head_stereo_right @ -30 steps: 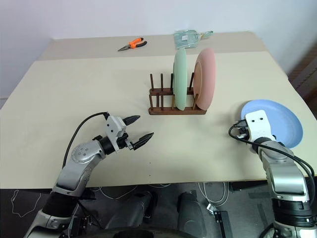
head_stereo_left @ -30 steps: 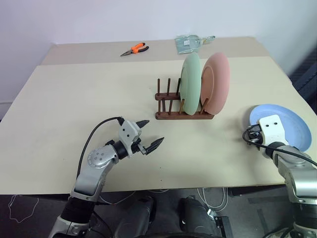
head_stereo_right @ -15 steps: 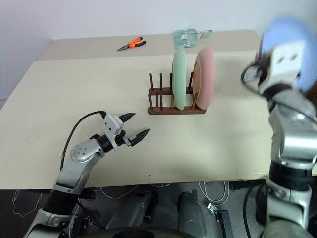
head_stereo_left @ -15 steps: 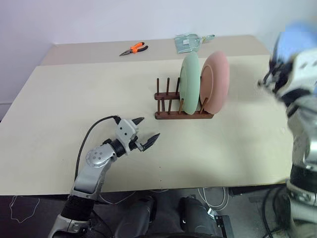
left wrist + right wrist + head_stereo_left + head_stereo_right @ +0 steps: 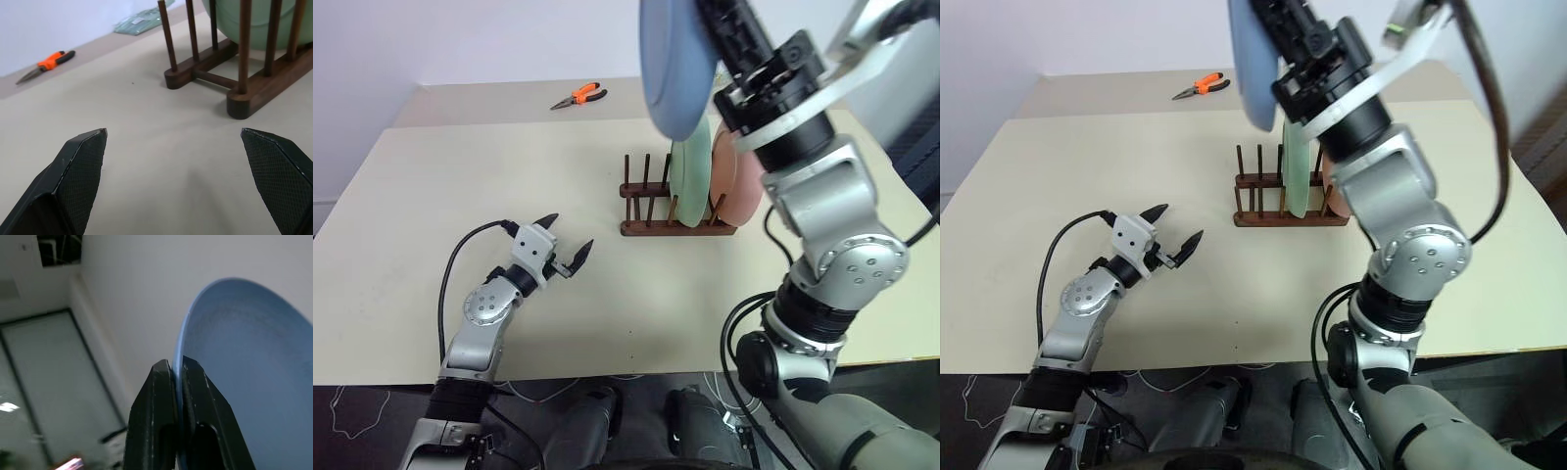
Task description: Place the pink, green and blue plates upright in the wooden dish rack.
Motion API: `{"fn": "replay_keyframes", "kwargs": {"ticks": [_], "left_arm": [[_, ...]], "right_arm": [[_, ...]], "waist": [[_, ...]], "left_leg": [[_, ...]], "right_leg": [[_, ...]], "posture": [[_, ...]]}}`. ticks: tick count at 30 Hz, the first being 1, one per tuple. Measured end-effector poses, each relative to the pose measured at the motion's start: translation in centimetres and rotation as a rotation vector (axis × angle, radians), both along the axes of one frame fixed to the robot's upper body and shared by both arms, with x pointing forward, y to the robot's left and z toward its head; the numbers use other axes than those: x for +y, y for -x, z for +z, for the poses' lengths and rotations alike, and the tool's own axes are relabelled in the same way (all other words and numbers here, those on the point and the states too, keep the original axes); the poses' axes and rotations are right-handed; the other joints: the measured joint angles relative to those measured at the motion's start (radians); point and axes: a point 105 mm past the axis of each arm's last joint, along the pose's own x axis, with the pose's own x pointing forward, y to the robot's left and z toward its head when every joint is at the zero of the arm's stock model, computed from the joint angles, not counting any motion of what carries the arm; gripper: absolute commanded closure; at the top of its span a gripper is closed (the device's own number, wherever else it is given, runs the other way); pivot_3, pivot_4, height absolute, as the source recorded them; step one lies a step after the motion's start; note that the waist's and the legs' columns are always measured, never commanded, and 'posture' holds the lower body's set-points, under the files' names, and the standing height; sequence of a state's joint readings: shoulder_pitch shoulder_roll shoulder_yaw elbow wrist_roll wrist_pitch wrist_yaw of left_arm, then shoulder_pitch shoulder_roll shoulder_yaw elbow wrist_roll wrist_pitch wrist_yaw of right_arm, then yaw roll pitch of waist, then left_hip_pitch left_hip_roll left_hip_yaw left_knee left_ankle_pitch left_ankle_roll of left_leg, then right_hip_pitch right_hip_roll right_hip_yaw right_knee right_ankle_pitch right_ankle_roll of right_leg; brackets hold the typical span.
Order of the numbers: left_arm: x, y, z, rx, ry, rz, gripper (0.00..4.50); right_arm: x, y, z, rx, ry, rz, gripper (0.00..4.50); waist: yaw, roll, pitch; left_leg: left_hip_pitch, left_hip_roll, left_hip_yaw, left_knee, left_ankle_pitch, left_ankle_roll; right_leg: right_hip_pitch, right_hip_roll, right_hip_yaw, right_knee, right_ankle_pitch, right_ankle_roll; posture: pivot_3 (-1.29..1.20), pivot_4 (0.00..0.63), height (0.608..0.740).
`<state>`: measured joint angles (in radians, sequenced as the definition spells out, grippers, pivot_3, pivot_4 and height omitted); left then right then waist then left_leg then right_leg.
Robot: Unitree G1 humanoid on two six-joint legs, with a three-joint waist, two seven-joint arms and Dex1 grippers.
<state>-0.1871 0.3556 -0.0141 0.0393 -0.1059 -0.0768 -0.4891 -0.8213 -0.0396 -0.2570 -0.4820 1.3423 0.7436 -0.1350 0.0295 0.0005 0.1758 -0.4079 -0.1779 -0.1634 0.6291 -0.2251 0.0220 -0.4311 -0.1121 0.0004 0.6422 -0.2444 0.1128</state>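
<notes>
My right gripper is holding the blue plate (image 5: 676, 73) on edge, facing like the green plate. It should keep lowering the blue plate toward the empty pegs (image 5: 643, 193) until the blue plate stands there.
The light blue plate (image 5: 674, 61) hangs on edge high above the wooden dish rack (image 5: 647, 209), pinched at its rim by my right gripper (image 5: 175, 366), which is shut on it. In the rack's right end the mint green plate (image 5: 689, 164) and the pale pink plate (image 5: 737, 184) stand upright side by side. Several pegs at the rack's left end (image 5: 172, 44) hold nothing. My left gripper (image 5: 570, 232) hovers low over the table to the left of the rack and nearer to me, open and holding nothing, pointing toward the rack.
Orange-handled pliers (image 5: 579, 96) lie at the far side of the beige table (image 5: 460, 186). A clear packet (image 5: 139, 22) lies beyond the rack. My right arm (image 5: 822, 196) rises steeply just right of the rack, close to the pink plate.
My right arm lifted the blue plate off the table at the right and swung it up and left over the rack, turning it on edge. The left gripper drifted left.
</notes>
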Motion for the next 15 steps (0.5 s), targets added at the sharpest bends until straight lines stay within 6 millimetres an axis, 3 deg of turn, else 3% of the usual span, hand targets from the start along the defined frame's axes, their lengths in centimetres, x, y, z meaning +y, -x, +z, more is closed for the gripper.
{"fn": "replay_keyframes", "kwargs": {"ticks": [10,15], "left_arm": [[0.5,0.7,-0.8,0.021,-0.010,0.021,0.00],[0.3,1.0,-0.8,0.021,-0.009,0.015,0.00]], "right_arm": [[1.6,-4.2,-5.1,0.299,0.030,-0.034,4.48],[2.9,-4.3,-6.3,0.349,0.056,-0.021,4.48]], "waist": [[-0.036,0.000,0.000],[-0.045,0.001,0.000]], "left_leg": [[0.000,0.000,0.000,-0.001,0.001,-0.001],[0.000,0.000,0.000,-0.001,0.001,-0.002]], "right_leg": [[-0.003,0.000,0.000,0.005,0.000,0.000],[-0.004,0.000,0.001,0.007,0.000,0.000]], "posture": [[0.00,0.150,0.740],[0.00,0.150,0.740]]}}
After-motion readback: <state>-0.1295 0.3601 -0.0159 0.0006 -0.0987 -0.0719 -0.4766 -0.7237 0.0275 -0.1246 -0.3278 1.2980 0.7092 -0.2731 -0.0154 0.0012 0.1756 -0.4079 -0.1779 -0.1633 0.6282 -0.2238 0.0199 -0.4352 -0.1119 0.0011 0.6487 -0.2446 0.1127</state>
